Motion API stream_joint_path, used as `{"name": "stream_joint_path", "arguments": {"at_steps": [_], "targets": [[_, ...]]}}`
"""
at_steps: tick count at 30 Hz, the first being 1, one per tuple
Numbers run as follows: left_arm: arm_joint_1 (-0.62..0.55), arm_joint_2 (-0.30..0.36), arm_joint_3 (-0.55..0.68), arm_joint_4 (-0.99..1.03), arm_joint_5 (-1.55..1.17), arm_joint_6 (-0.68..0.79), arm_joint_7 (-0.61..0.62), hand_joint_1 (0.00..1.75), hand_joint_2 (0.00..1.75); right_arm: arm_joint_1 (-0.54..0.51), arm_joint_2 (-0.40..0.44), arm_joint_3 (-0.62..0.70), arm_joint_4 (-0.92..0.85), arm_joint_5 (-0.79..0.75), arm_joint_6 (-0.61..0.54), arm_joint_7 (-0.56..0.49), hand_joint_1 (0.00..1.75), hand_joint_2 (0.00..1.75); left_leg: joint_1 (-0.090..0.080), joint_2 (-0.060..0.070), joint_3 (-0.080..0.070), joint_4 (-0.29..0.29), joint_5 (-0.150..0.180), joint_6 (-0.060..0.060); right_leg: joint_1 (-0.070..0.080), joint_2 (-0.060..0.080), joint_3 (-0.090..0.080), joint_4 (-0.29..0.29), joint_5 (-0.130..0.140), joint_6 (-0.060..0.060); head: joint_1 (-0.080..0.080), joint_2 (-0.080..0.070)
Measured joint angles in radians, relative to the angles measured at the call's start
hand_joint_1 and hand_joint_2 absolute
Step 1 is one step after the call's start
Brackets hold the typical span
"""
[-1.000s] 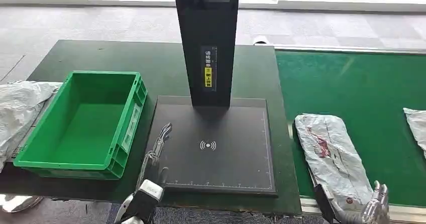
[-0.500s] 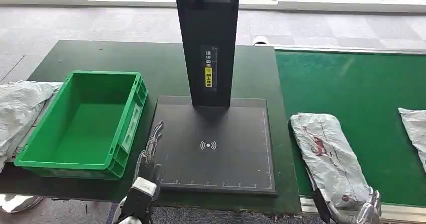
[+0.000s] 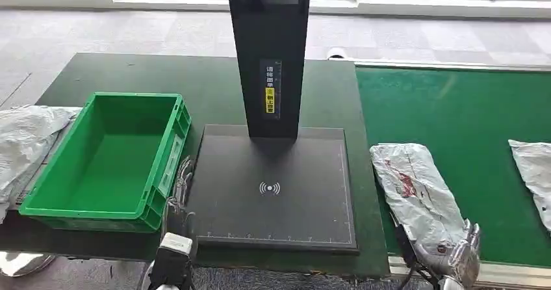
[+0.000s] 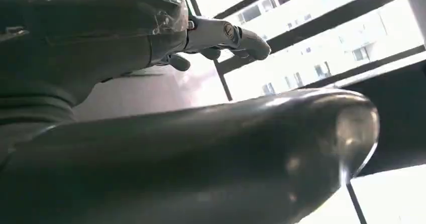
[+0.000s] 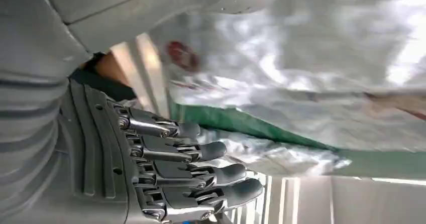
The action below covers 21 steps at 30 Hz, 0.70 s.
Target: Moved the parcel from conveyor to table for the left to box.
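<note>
The crinkled parcel bulges point(image 3: 422, 196) along its middle, so I expect its filled body point(image 3: 410, 173) to stay stretched out and its near end to crumple when I lift the parcel.
The parcel point(image 3: 416, 196), a crinkled grey-white plastic bag with red marks, lies lengthwise on the green conveyor point(image 3: 468, 121) close to its left edge. My right hand point(image 3: 458, 259) is at the parcel's near end with its fingers spread and nothing in them. In the right wrist view the fingers point(image 5: 201, 151) stretch out beside the parcel point(image 5: 311, 83). My left hand point(image 3: 177, 196) hovers open over the dark table point(image 3: 214, 88), between the empty green box point(image 3: 104, 160) and the black plate. In the left wrist view its fingers point(image 4: 226, 33) are extended and empty.
A black scanner plate point(image 3: 276, 186) with a tall black post point(image 3: 269, 56) fills the table's middle. Another grey bag point(image 3: 26, 140) lies left of the box. A second parcel point(image 3: 534, 173) rides the conveyor at the right edge.
The parcels have drifted left along the conveyor. My right hand has risen and shifted left to the parcel's near end. My left hand has slid left toward the green box.
</note>
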State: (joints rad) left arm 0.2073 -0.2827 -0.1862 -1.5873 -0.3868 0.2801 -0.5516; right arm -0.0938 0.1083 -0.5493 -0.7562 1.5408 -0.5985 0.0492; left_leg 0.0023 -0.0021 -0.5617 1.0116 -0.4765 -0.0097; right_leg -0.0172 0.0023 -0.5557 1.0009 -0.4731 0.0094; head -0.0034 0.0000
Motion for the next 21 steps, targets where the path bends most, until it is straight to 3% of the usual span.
{"name": "stream_joint_path", "arguments": {"at_steps": [1, 2, 7, 21], "targets": [[0.001, 0.0, 0.0, 0.0, 0.001, 0.009, -0.001, 0.0, 0.0, -0.017, -0.001, 0.015, 0.012, 0.0, -0.003, 0.001, 0.0, 1.75, 0.0, 0.0, 0.004, 0.0, 0.001, 0.0, 0.0, -0.001, -0.001, 0.0, 0.0, 0.0, 0.0, 0.0], [0.003, 0.0, 0.0, 0.0, 0.003, 0.017, -0.002, 0.0, 0.0, -0.039, -0.002, 0.029, 0.033, -0.001, -0.007, 0.001, 1.75, 1.75, 0.0, -0.001, 0.003, 0.0, 0.002, 0.0, 0.0, -0.001, -0.002, 0.0, 0.001, 0.0, 0.0, 0.0], [0.003, 0.001, -0.002, 0.001, 0.018, 0.034, 0.002, 0.0, 0.0, -0.117, -0.002, 0.106, 0.122, -0.036, 0.025, -0.033, 1.75, 1.75, 0.0, -0.003, 0.002, 0.0, 0.003, 0.0, 0.001, -0.002, -0.005, 0.001, 0.001, 0.0, 0.0, 0.0], [0.002, 0.001, -0.003, 0.003, 0.028, 0.035, 0.011, 0.0, 0.0, -0.121, -0.002, 0.161, 0.174, -0.063, 0.061, -0.045, 1.75, 1.75, 0.0, -0.003, -0.001, 0.0, 0.003, 0.0, 0.0, -0.002, -0.006, 0.001, 0.001, 0.0, 0.0, 0.0]]}}
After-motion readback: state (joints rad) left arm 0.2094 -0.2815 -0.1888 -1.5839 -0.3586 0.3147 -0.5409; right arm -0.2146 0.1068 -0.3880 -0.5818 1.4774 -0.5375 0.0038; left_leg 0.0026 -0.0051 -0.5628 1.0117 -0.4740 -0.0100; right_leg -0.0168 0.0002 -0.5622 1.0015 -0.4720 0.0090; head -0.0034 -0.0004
